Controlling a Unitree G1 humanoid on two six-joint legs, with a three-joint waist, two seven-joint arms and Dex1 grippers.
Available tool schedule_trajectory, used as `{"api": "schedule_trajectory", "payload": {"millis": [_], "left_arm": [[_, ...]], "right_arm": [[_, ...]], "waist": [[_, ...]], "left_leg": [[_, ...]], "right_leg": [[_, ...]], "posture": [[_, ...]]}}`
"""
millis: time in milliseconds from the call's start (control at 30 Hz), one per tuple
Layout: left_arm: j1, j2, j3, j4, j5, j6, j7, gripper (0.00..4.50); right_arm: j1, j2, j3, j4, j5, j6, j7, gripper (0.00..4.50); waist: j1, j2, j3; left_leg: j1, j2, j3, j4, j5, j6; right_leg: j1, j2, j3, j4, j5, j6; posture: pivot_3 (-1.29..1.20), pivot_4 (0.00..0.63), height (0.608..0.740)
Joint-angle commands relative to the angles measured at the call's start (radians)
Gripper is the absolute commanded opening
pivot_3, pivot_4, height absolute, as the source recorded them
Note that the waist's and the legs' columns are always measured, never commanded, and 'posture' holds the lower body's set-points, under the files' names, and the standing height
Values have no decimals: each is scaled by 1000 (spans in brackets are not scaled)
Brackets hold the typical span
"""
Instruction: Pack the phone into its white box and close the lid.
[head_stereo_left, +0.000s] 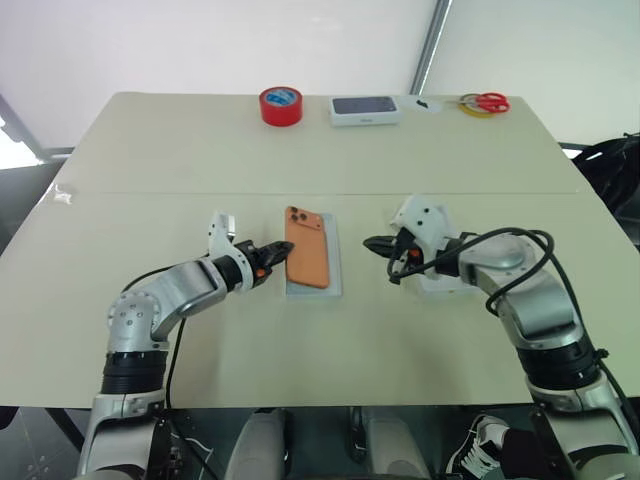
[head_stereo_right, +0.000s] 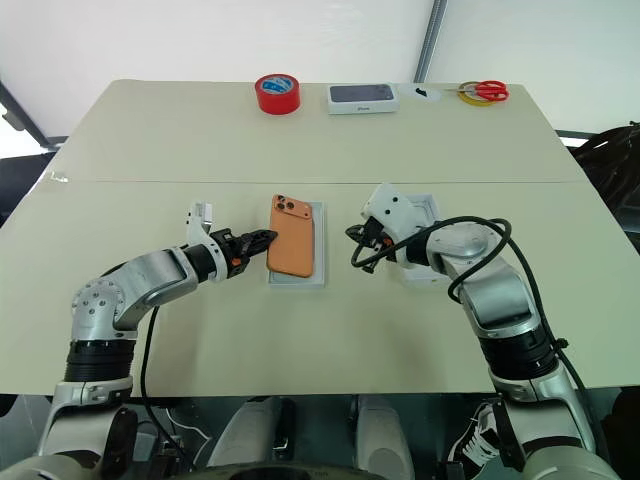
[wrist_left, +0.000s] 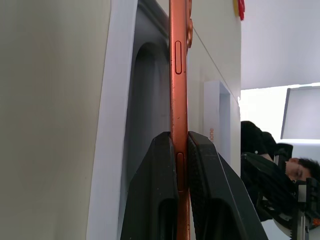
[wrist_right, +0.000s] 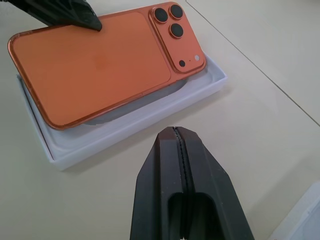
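Observation:
My left gripper's finger is under the phone's raised edge (head_stereo_left: 287, 229), which overhangs the box's rim, so next I release it and nudge the phone into the white box (head_stereo_left: 334, 258).
The orange phone (head_stereo_left: 307, 260) lies camera side up on the white box (head_stereo_left: 333, 268) at the table's middle, its left long edge raised. My left gripper (head_stereo_left: 277, 253) is shut on that left edge; in the left wrist view both fingers (wrist_left: 162, 190) press the phone (wrist_left: 178, 75) above the box rim (wrist_left: 117, 100). Just right of the box, my right gripper (wrist_right: 175, 132) is shut on nothing, pointing at the phone (wrist_right: 95, 65) and the box (wrist_right: 135, 120). The white lid (head_stereo_right: 428, 207) lies on the table beneath my right forearm.
Along the far edge stand a red tape roll (head_stereo_left: 281, 105), a white box with a dark phone picture (head_stereo_left: 366, 110) and red-handled scissors (head_stereo_left: 487, 102). A person (wrist_left: 300, 167) is beyond the table's right side.

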Motion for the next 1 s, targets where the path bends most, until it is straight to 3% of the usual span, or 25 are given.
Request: {"api": "schedule_trajectory", "payload": {"millis": [33, 233, 633, 767, 967, 1000], "left_arm": [[-19, -10, -15, -22, -4, 2, -17, 1654], [-15, 24, 3, -45, -37, 3, 4, 4454], [-51, 313, 28, -91, 45, 71, -76, 4454], [-40, 389, -65, -140, 307, 108, -188, 3177], [-54, 321, -143, -150, 510, 120, -282, 43], [-65, 296, -165, -140, 548, 124, -291, 43]], "right_arm": [[-13, -5, 13, -21, -1, -28, -15, 0], [-20, -12, 32, -10, 1, -40, -21, 0], [-75, -16, 88, 37, -46, -13, -55, 0], [-120, 16, 143, 79, -80, 37, -95, 0], [-144, 58, 255, 147, -170, 56, -151, 0], [-148, 77, 272, 161, -183, 52, -166, 0]], "waist": [[0, 0, 0], [0, 0, 0], [-1, 0, 0], [-2, 0, 0], [-1, 0, 1], [-1, 0, 1]], "left_leg": [[0, 0, 0, 0, 0, 0], [0, 0, 0, 0, 0, 0], [0, 1, 0, 0, 0, 0], [0, 0, 1, 0, 0, 0], [-1, 0, 1, -1, 0, 0], [-1, 0, 1, -1, 0, 0]], "right_leg": [[0, 0, 0, 0, 0, 0], [0, 0, 0, 0, 0, 0], [0, 1, 0, 0, 0, 0], [-1, 1, 0, 0, 0, 0], [-1, 1, 0, -1, 0, 0], [-2, 1, 0, -1, 0, 0]], "posture": [[0, 150, 740], [0, 150, 740], [0, 150, 740], [0, 150, 740], [0, 150, 740], [0, 150, 740]]}}
